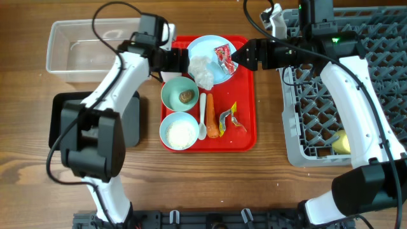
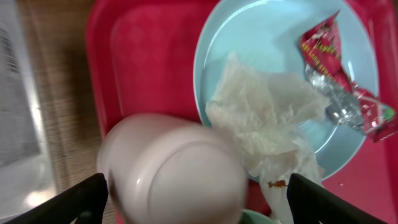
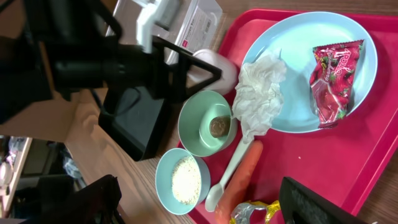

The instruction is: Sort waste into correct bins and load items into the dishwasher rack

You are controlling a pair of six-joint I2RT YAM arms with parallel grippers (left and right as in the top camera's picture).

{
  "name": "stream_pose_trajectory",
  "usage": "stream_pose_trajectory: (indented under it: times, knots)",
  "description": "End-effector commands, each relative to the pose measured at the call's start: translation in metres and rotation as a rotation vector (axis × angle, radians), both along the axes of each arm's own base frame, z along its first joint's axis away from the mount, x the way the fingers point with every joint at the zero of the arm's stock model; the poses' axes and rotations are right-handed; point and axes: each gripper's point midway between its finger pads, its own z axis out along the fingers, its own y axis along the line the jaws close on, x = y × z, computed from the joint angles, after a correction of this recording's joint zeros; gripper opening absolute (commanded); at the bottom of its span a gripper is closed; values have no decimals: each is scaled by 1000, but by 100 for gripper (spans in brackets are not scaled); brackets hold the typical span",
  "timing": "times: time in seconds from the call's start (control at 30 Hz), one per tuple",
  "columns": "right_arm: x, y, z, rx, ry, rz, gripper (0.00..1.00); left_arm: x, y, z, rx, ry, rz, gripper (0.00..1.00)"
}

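My right gripper is across the plate from the pink cup (image 1: 170, 76), so next my left gripper puts the cup down next to the carrot, closer to the rack.
A pink cup (image 2: 174, 174) lies on its side on the red tray, between the fingers of my open left gripper (image 2: 202, 202), blurred. The pale blue plate (image 1: 203, 46) holds crumpled tissue (image 1: 202, 69) and a red wrapper (image 1: 224, 56). My right gripper (image 1: 236, 56) is open and empty above the plate's right edge. One bowl (image 1: 173, 94) holds a brown lump (image 1: 186, 96), the other (image 1: 179, 131) rice. The white spoon (image 1: 202, 117), carrot (image 1: 212, 117) and yellow wrapper (image 1: 230, 119) lie beside them. A yellow cup (image 1: 341, 143) sits in the grey rack (image 1: 331, 95).
The red tray (image 1: 245, 95) is in the middle. The clear tub (image 1: 82, 48) stands at the back left, the black bin (image 1: 132, 121) in front of it, partly under my left arm. The rack fills the right side.
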Motion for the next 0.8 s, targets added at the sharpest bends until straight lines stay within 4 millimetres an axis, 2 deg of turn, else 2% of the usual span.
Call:
stream_pose_trajectory:
  times: [0.0,0.13,0.3,0.33,0.43,0.5,0.67,0.77]
  knots:
    - [2,-1,-9,-26,14,-8,84,2,2,-12,80,-7,-12,92]
    - [3,-3,-11,-35,14,-13,85,7,1,-15,76,-19,-12,93]
    - [2,-4,-12,-43,19,-17,85,5,-8,-26,80,-5,-30,88]
    - [2,-4,-12,-42,20,-17,85,4,-13,-26,79,-9,-40,82]
    - [1,-4,-12,-43,23,-16,85,5,-27,-23,72,-33,-65,71]
    - [1,-4,-13,-44,27,-17,85,7,-32,-21,67,-49,-74,67]
    - [1,-5,-14,-53,28,-23,85,7,-35,-21,65,-53,-78,52]
    - [2,-7,-15,-64,30,-29,85,6,-35,-15,59,-57,-71,49]
